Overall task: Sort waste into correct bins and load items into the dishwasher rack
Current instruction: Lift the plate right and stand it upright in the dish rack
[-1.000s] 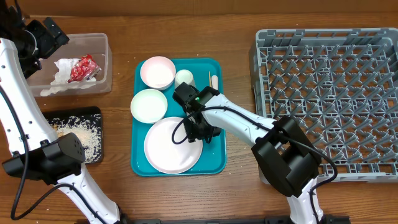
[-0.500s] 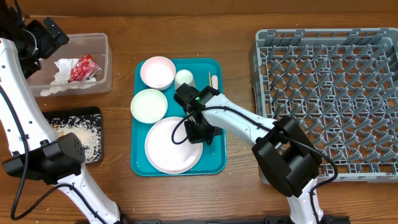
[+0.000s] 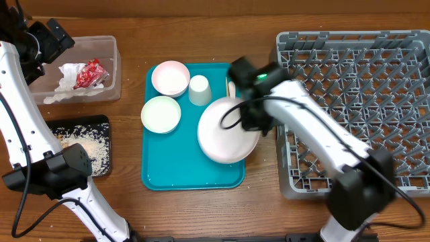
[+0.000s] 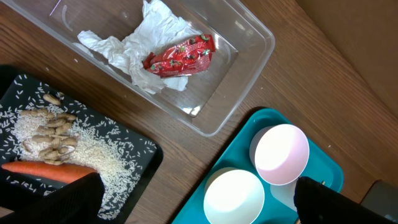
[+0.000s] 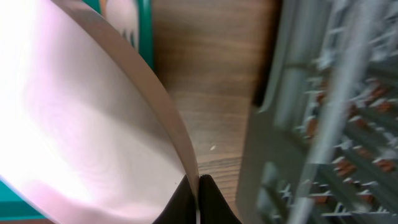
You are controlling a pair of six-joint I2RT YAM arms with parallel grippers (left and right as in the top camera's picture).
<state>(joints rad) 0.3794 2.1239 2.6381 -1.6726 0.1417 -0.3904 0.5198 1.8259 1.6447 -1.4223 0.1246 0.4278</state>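
Observation:
I should go on moving my right gripper, with the plate's rim (image 3: 250,149) in its fingers, to the rack's far corner (image 3: 395,72), which is empty, and let go of the plate among the rack's pegs.
My right gripper (image 3: 250,115) is shut on the rim of the large pale plate (image 3: 227,133). It holds the plate tilted above the right edge of the teal tray (image 3: 175,168), close to the grey dishwasher rack (image 3: 363,101). The right wrist view shows the fingertips (image 5: 198,185) pinching the plate (image 5: 81,124) edge, with the rack (image 5: 323,124) to the right. Two white bowls (image 3: 169,78) (image 3: 161,114), a cup (image 3: 199,89) and a wooden stick (image 3: 230,87) rest on the tray. My left gripper (image 4: 196,186) hangs open at the far left (image 3: 37,40), holding nothing.
The clear tub (image 3: 113,64) holds white napkins (image 4: 146,46) and a red wrapper (image 4: 180,56). The black tray (image 3: 102,122) holds rice (image 4: 37,127), food scraps and a carrot (image 4: 43,169). A strip of bare wood lies between the teal tray and the rack.
The right gripper closed on the plate's rim, lifted it off the teal tray and carried it right toward the rack, tilting it. The left arm has stayed still.

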